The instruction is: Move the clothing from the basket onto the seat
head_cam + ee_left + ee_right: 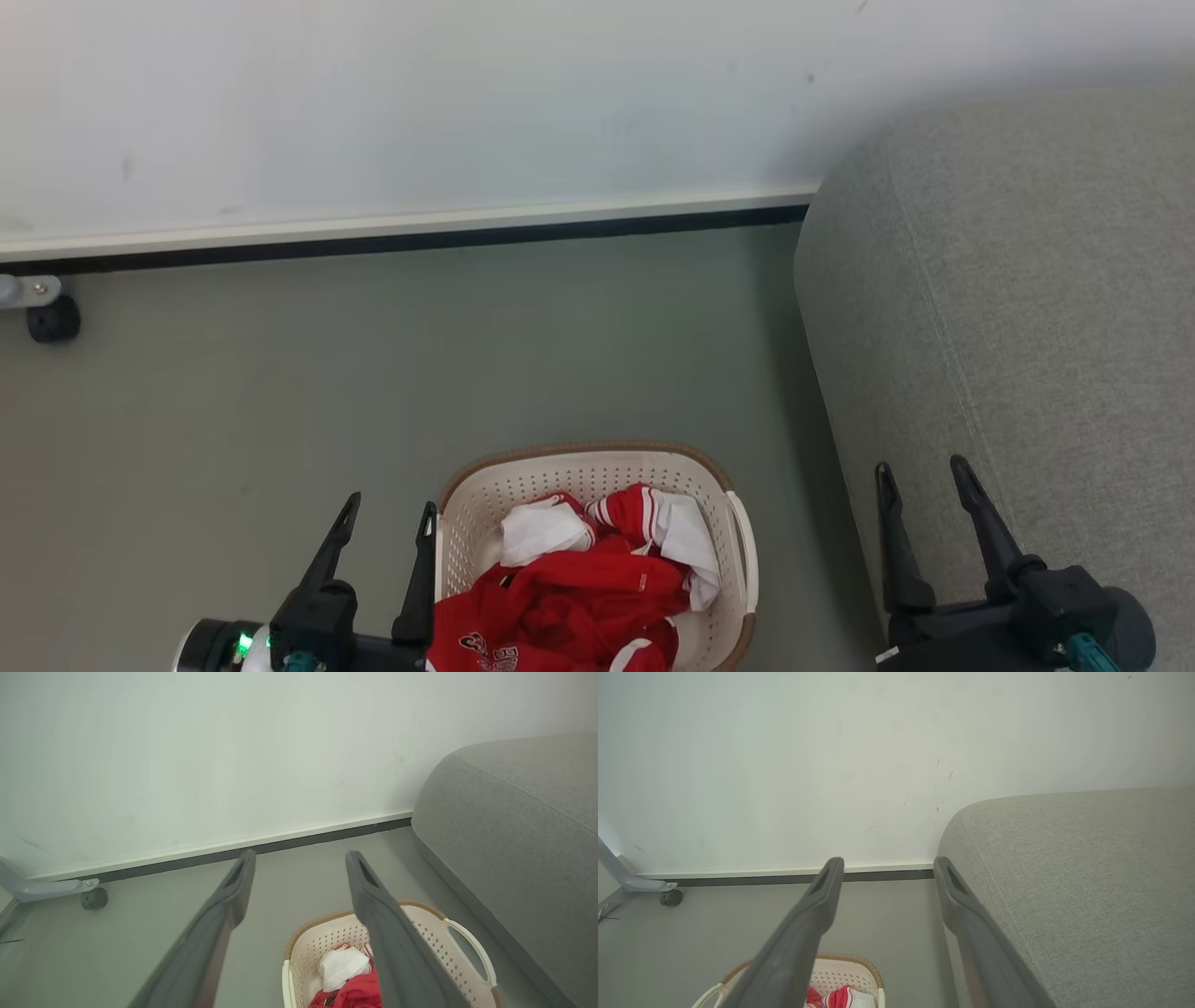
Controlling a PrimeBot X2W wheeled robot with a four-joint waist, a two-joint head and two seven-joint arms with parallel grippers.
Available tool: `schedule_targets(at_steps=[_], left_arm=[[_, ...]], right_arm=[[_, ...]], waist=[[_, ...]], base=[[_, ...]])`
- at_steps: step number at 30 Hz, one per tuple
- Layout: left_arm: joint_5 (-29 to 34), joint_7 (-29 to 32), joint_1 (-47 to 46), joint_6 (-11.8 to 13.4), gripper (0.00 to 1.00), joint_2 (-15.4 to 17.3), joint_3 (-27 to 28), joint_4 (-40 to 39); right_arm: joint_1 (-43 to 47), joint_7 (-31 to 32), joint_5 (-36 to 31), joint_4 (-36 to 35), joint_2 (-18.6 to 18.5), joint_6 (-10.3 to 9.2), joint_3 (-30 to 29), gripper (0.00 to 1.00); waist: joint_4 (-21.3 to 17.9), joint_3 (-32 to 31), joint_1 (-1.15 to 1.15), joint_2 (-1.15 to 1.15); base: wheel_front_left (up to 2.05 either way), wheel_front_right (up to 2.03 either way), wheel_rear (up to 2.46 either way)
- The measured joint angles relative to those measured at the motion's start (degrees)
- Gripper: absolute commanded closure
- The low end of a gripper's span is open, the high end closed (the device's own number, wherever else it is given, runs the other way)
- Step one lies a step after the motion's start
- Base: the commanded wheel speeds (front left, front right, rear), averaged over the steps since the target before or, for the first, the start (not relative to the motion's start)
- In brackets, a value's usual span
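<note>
The red cloth with white ends point(611, 582) lies partly over a lettered piece point(489, 651), so that lettered piece will remain in the basket when the robot lifts the cloth.
Red and white clothing point(583, 583) lies bundled in the cream basket point(579, 467) with a brown rim, on the floor at the bottom centre of the head view. The grey seat point(1027, 308) rises to its right. My left gripper point(387, 523) hangs open just left of the basket's rim, holding nothing. My right gripper point(920, 485) stands open over the seat's front edge, empty too. In the left wrist view the left gripper point(299, 863) points over the floor towards the wall, with the basket point(434, 938) and clothing point(345, 975) at the lower right. The right wrist view shows the right gripper point(885, 870) above the seat point(1087, 882), with the basket point(850, 963) below.
A white wall point(420, 112) with a pale skirting board and dark strip runs behind. A caster wheel point(53, 320) on a grey leg stands at the far left. Grey floor point(373, 373) stretches between wall, basket and seat.
</note>
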Motion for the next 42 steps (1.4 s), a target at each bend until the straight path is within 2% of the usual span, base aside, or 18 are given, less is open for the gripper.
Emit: schedule_targets(at_steps=[12,20,24,42], left_arm=[[3.01,0.11,-8.42,-2.25,0.00,-0.03,-3.89,7.16],[5.66,2.26,-15.24,-3.69,0.00,0.04,-5.76,13.32],[6.60,3.80,-19.03,-3.70,0.00,0.51,-6.23,17.16],[9.28,7.16,-32.11,-3.69,0.00,2.40,-5.80,24.93]], right_arm=[[-5.12,-0.01,-0.92,-3.03,0.71,-0.10,-0.25,0.00],[-8.92,-0.24,-1.29,-4.91,1.38,-0.10,0.26,0.00],[-10.75,-0.42,-1.60,-5.79,1.47,-0.10,0.65,0.00],[-17.01,-0.43,-1.97,-10.80,2.33,-0.10,1.79,0.00]], waist=[[-3.33,9.51,0.01,0.00],[-6.55,16.03,0.01,0.00],[-8.39,20.27,0.00,0.00],[-12.34,35.30,0.00,0.01]], base=[[0.00,0.00,0.00],[0.00,0.00,0.00],[0.00,0.00,0.00],[0.00,0.00,0.00]])
